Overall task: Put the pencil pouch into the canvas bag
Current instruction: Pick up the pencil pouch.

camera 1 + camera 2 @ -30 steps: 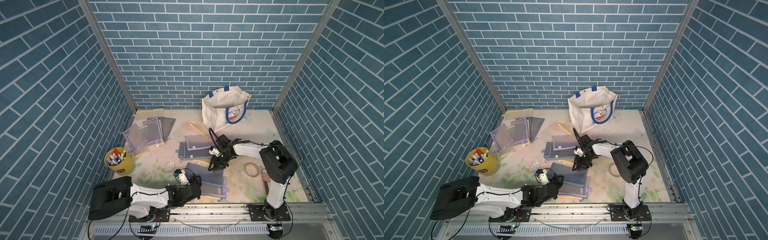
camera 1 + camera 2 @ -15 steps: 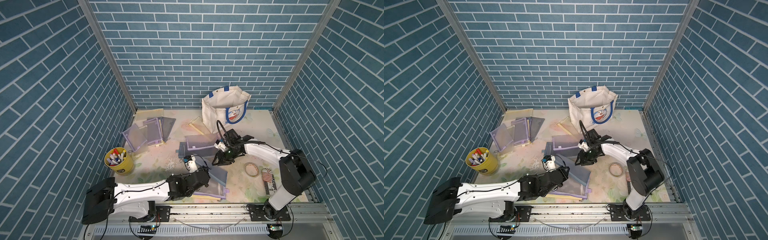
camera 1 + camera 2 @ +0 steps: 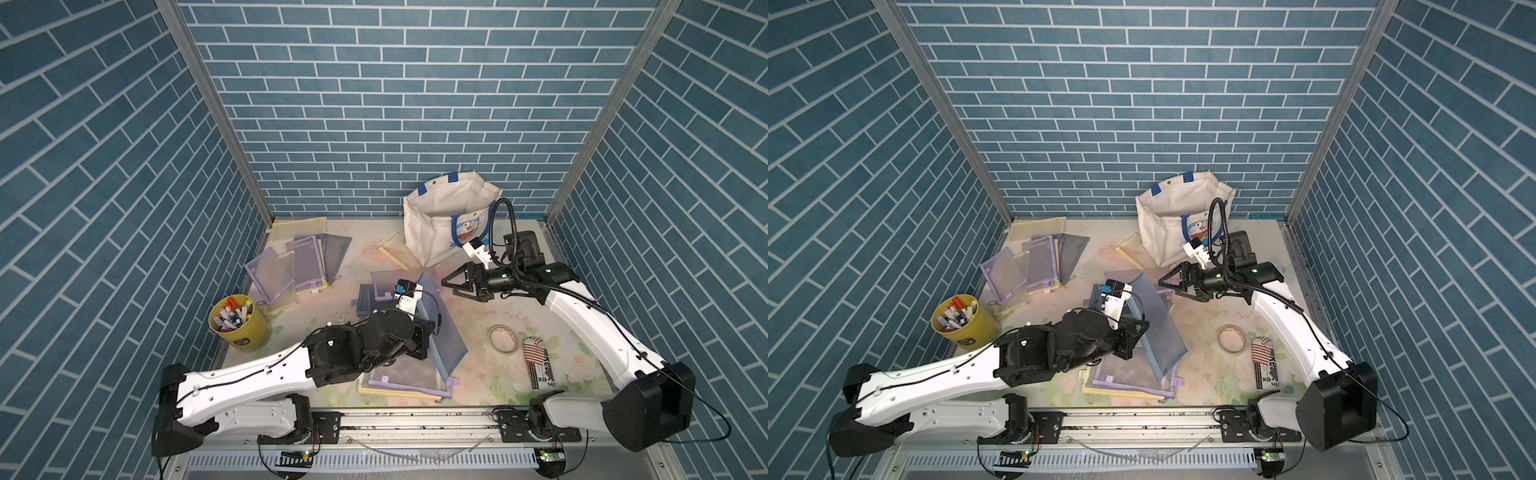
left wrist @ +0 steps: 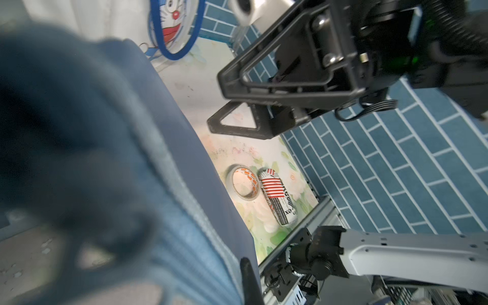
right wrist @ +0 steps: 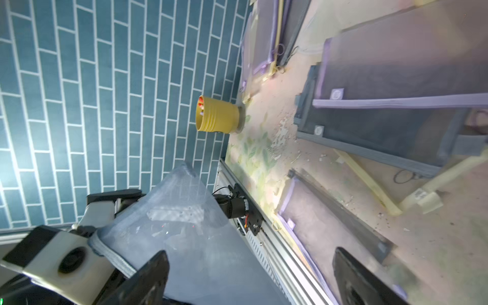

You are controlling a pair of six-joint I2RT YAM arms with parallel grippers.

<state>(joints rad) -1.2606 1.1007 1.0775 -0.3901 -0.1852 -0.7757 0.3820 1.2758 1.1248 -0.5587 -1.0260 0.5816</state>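
Observation:
The canvas bag (image 3: 440, 228) stands nearer my right gripper than my left gripper with the pencil pouch, so my right gripper should take the pouch's free edge (image 3: 436, 298) first.
A blue-grey mesh pencil pouch (image 3: 441, 328) (image 3: 1158, 322) hangs tilted above the table's middle, with my left gripper (image 3: 424, 332) (image 3: 1137, 332) shut on its edge. In the left wrist view the pouch (image 4: 171, 158) fills the near side, and one dark finger (image 4: 248, 280) shows beside it. My right gripper (image 3: 448, 286) (image 3: 1168, 287) is open just right of the pouch's upper corner, not touching it. In the right wrist view the pouch (image 5: 179, 237) reaches into the wide gap of the right gripper (image 5: 250, 277). The cream canvas bag (image 3: 436, 224) (image 3: 1167, 224) stands open at the back.
More mesh pouches lie under the held one (image 3: 399, 378), behind it (image 3: 382, 286) and in a pile at the back left (image 3: 299, 266). A yellow cup of markers (image 3: 237, 324) stands at the left edge. A tape roll (image 3: 503, 338) and a striped case (image 3: 540, 365) lie front right.
My left gripper has shut on the pouch and lifted it off the stack, tilting it up. The right gripper has opened wide and pulled back to the right, toward the bag.

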